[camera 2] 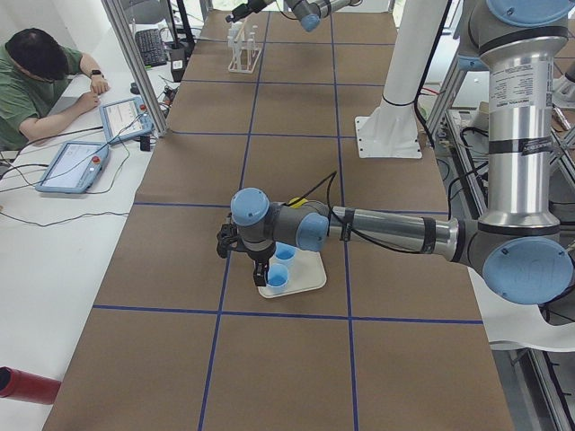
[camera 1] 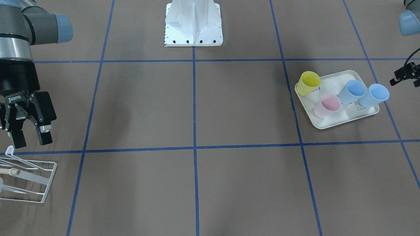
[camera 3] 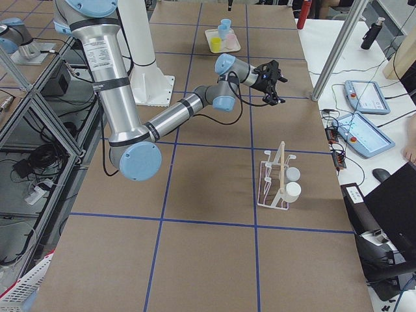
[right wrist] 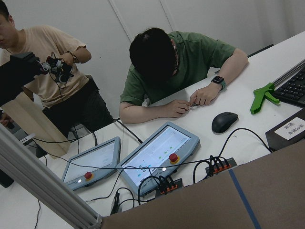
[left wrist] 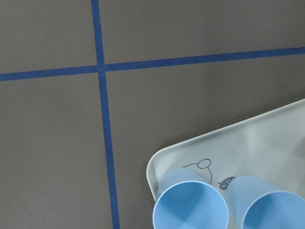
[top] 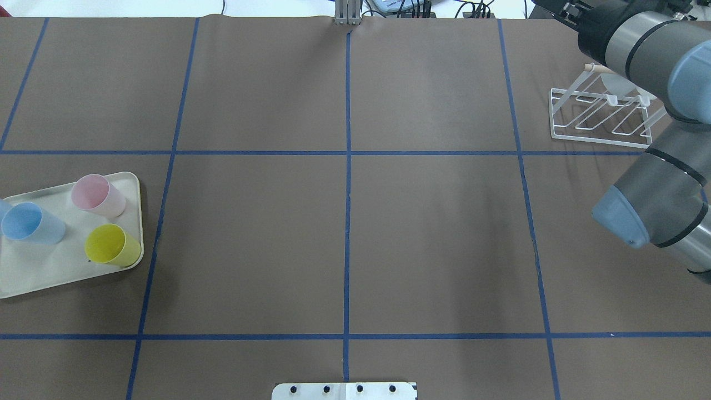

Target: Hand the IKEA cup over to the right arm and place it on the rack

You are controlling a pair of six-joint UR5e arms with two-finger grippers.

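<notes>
The outer blue cup is close below my left gripper, which hovers above the cup's rim. Next, I should lower the gripper to the cup and grab the cup's rim [camera 1: 388,91].
Several plastic cups stand on a cream tray [camera 1: 334,121]: yellow [camera 1: 310,83], pink [camera 1: 327,105] and two blue [camera 1: 352,91] [camera 1: 374,95]. My left gripper [camera 1: 406,74] hovers above the rim of the outer blue cup, at the tray's edge; it is wide open. Its wrist view looks down on the two blue cups [left wrist: 190,202] [left wrist: 274,207] and shows no fingers. My right gripper [camera 1: 31,140] is open and empty, above the near end of the white wire rack [camera 1: 28,178].
The rack [camera 3: 276,182] carries two pale round cup-like things in the exterior right view. The robot's white base plate [camera 1: 193,32] stands at the table's middle edge. One operator sits at a side desk with tablets [right wrist: 157,155], and another stands.
</notes>
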